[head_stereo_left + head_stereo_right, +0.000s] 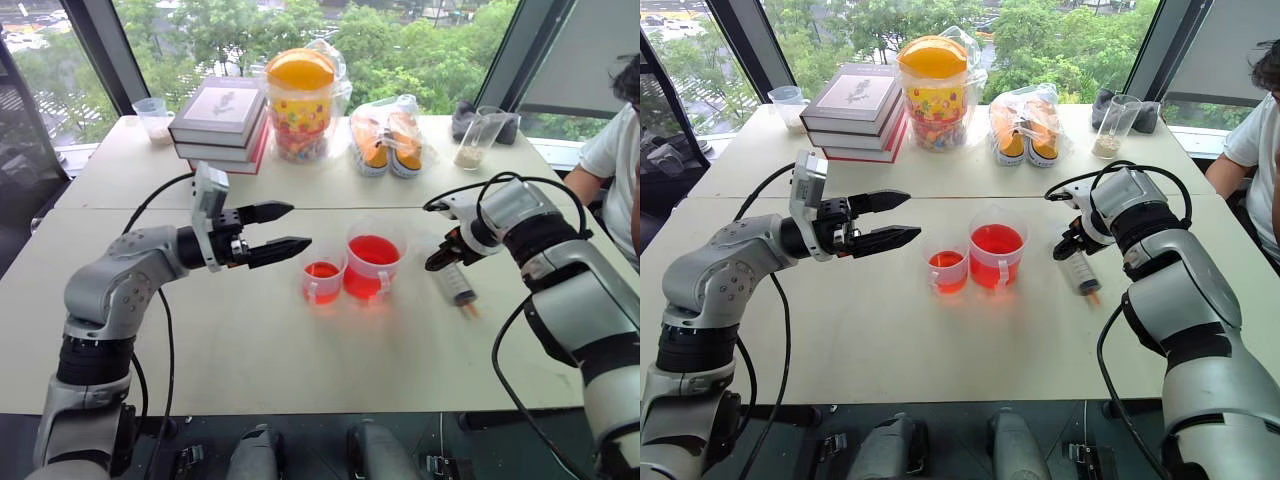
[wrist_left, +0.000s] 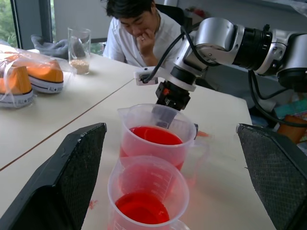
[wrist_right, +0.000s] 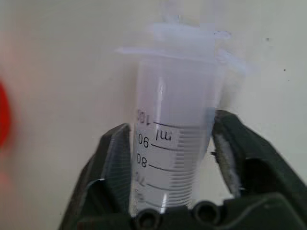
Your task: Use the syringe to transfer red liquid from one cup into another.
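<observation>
The robot's right gripper should pick up the syringe and turn it upright over the larger cup (image 1: 374,252), because the syringe is lying flat with its orange tip (image 1: 470,310) toward the near edge of the table.
The syringe (image 1: 456,283) lies low over the table to the right of the cups, its orange tip toward the near edge. My right gripper (image 1: 440,258) points down and is shut on its marked barrel (image 3: 172,139), just below the flange. The larger cup (image 1: 372,262), about half full of red liquid (image 2: 156,135), stands mid-table. The smaller cup (image 1: 323,275) stands close on its left with a little red liquid in it. My left gripper (image 1: 298,225) hovers open just left of the smaller cup and points at both cups, with nothing between its fingers (image 2: 62,182).
At the back of the table are a stack of books (image 1: 222,125), a candy jar with an orange lid (image 1: 300,103), bagged orange shoes (image 1: 388,138), a tall cup with beige powder (image 1: 477,138) and a small cup (image 1: 153,120). A person (image 1: 620,150) sits at the right.
</observation>
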`<control>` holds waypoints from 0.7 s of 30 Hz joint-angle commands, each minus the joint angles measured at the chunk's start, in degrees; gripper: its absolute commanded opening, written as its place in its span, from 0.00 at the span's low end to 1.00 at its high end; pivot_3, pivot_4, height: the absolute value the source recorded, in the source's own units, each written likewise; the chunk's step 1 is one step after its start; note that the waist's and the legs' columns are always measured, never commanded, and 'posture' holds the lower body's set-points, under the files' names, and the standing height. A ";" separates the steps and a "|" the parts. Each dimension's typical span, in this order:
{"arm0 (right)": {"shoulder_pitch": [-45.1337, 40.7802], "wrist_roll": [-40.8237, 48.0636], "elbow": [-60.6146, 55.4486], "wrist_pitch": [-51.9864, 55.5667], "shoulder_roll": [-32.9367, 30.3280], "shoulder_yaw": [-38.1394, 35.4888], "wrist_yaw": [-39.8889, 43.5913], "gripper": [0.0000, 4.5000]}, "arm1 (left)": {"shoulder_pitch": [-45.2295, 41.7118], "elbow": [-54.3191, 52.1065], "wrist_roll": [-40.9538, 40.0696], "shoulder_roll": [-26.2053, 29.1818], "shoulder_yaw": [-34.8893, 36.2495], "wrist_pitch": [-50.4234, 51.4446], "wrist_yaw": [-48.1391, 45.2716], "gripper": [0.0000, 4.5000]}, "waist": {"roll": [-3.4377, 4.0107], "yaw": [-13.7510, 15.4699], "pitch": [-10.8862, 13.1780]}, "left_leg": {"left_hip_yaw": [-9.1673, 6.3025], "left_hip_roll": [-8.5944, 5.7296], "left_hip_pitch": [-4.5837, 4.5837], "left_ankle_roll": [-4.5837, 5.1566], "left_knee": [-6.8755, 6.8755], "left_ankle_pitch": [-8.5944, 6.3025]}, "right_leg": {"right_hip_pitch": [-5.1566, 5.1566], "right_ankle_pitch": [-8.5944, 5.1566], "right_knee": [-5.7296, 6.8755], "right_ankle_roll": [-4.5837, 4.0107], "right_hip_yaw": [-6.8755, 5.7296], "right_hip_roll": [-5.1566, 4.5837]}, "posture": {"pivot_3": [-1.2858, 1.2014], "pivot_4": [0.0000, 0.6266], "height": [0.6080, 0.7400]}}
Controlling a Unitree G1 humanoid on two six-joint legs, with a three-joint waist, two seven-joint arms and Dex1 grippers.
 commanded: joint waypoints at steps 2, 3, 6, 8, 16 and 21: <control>-0.60 -2.86 0.33 0.01 0.74 -0.82 2.26 0.31 | -0.68 -1.32 -1.23 0.51 1.43 -0.29 0.25 1.00 | 0.00 -0.02 0.00 | 0.00 0.00 0.02 0.00 0.00 0.00 | 0.02 0.00 0.00 0.00 0.00 0.00 | 0.52 0.24 1.00; -0.73 -3.49 -0.03 -0.32 0.39 -1.44 1.69 0.31 | -0.99 -1.11 -1.20 0.50 1.23 -0.27 0.23 1.00 | 0.00 0.01 0.00 | 0.00 0.00 0.02 0.00 0.00 0.00 | 0.02 0.00 0.00 0.00 0.00 0.00 | 0.52 0.24 1.00; -1.41 -4.43 -1.54 -1.06 -1.19 -4.90 -1.66 0.31 | -1.78 -0.60 -1.36 0.73 0.94 -0.09 -0.15 1.00 | 0.01 0.04 0.00 | 0.00 0.00 0.01 0.00 0.00 0.00 | 0.01 0.00 -0.01 0.00 -0.01 0.00 | 0.52 0.24 1.00; -1.64 -4.09 -4.90 -1.48 -2.55 -9.15 -5.54 0.31 | -2.14 -0.13 -1.47 1.30 1.07 -0.08 -0.82 1.00 | 0.01 0.06 0.00 | 0.01 -0.01 -0.03 -0.01 0.00 0.00 | -0.02 0.00 -0.01 0.00 0.00 -0.02 | 0.52 0.24 1.00; 6.97 3.55 -38.02 -4.80 -2.15 -40.24 -25.69 0.31 | -5.86 3.13 -0.79 2.13 -0.91 -0.18 -3.50 1.00 | 0.03 0.24 0.01 | 0.00 0.01 -0.10 -0.01 -0.06 0.00 | -0.10 0.00 -0.03 0.00 -0.03 0.00 | 0.52 0.24 1.00; 13.43 10.92 -63.04 -3.09 5.94 -50.91 -31.79 0.31 | -9.83 6.88 0.63 2.23 -2.58 -0.96 -6.20 1.00 | 0.03 0.19 0.01 | 0.01 0.02 -0.08 -0.03 -0.06 0.01 | -0.11 0.00 0.01 0.01 -0.04 0.00 | 0.52 0.24 1.00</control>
